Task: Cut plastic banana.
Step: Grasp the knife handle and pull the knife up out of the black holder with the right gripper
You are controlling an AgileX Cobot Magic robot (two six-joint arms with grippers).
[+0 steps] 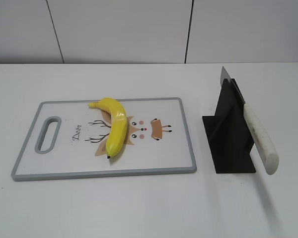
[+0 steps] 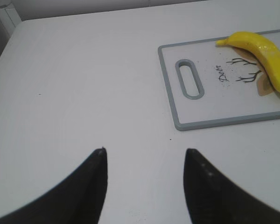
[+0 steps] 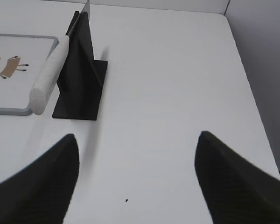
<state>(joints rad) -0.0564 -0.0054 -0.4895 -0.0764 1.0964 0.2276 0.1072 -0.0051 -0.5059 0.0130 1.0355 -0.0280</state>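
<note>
The knife (image 1: 260,138) will come free when I lift its white handle, and the black stand will stay standing because it has a flat foot (image 1: 232,165).
The plastic banana (image 1: 116,126) is glossy yellow with a dark tip and lies on the cutting board (image 1: 64,166), which is white with a grey rim and a deer drawing. It also shows in the left wrist view (image 2: 266,52). A knife with a white handle (image 1: 262,140) rests in a black stand (image 1: 227,134) to the right of the board; the right wrist view shows the handle (image 3: 49,74) too. My left gripper (image 2: 144,151) is open and empty over bare table, left of the board. My right gripper (image 3: 137,137) is open and empty, right of the stand. Neither gripper shows in the exterior view.
The white table (image 1: 149,208) meets a grey panelled wall (image 1: 139,29) at the back. The board's handle slot (image 2: 190,78) faces my left gripper. The table's right edge (image 3: 252,93) runs close to my right gripper.
</note>
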